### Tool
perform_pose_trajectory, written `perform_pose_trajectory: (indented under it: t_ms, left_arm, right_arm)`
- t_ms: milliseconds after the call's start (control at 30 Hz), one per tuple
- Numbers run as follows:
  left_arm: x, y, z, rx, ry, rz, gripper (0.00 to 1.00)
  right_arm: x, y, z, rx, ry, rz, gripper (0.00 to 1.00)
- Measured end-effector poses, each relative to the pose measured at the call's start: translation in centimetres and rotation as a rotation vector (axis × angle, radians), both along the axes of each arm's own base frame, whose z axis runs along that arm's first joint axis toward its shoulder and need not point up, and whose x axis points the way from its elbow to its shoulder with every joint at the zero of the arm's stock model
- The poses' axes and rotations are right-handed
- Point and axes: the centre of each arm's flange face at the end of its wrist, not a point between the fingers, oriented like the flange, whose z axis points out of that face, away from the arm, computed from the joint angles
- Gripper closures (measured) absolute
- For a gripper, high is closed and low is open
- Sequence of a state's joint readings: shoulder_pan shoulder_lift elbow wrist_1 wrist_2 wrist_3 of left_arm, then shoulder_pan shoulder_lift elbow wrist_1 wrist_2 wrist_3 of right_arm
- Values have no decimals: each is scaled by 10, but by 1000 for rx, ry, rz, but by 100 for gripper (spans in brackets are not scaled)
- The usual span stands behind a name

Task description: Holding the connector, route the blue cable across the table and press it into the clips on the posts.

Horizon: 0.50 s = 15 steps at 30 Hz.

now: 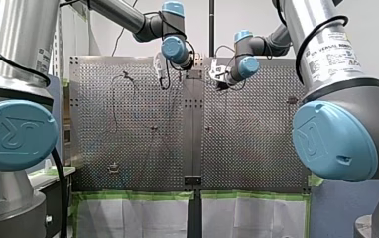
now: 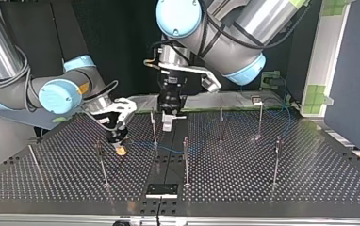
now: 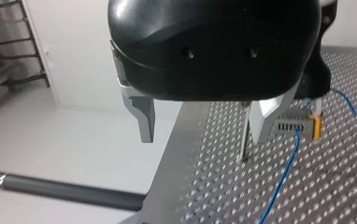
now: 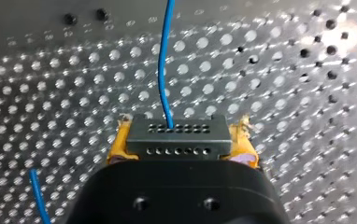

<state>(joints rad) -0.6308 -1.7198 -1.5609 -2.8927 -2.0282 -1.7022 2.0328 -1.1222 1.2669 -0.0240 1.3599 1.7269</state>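
The blue cable point(image 4: 161, 65) has a gentle bend where it comes out of the grey connector point(image 4: 170, 122). The cable should pull straight when I move the connector across.
A grey connector point(image 4: 176, 127) sits clamped between the yellow pads point(image 4: 117, 150) of my right gripper point(image 4: 181, 148), which is shut on it. The blue cable point(image 4: 163, 60) runs from it ahead over the perforated table. At the top view's left, my right gripper point(image 2: 118, 139) holds the connector point(image 2: 120, 150) low over the table, and the cable point(image 2: 168, 150) trails toward the right. My left gripper point(image 3: 204, 126) hangs open with nothing held, and a thin post point(image 3: 245, 135) stands between its metal fingers point(image 3: 145, 119). Just beyond it are the connector point(image 3: 294, 125) and the cable point(image 3: 284, 172).
Several thin posts stand on the table: one point(image 2: 153, 125) beside my left gripper point(image 2: 168, 113), others at the middle point(image 2: 185, 160), right point(image 2: 276, 160) and left point(image 2: 102, 162). A black bracket point(image 2: 161, 189) sits on the centre strip near the front edge.
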Motion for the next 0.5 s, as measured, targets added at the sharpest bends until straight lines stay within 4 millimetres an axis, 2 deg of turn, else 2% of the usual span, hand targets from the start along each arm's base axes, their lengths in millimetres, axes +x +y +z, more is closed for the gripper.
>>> perform_pose_trajectory:
  t_ms: [167,500]
  left_arm:
    - [6,-13,-5,33,10,11,0]
    - [27,-25,-16,116,32,79,0]
  right_arm:
    - [-6,-1,-10,18,9,-9,100]
    - [-16,-9,-12,23,12,-26,100]
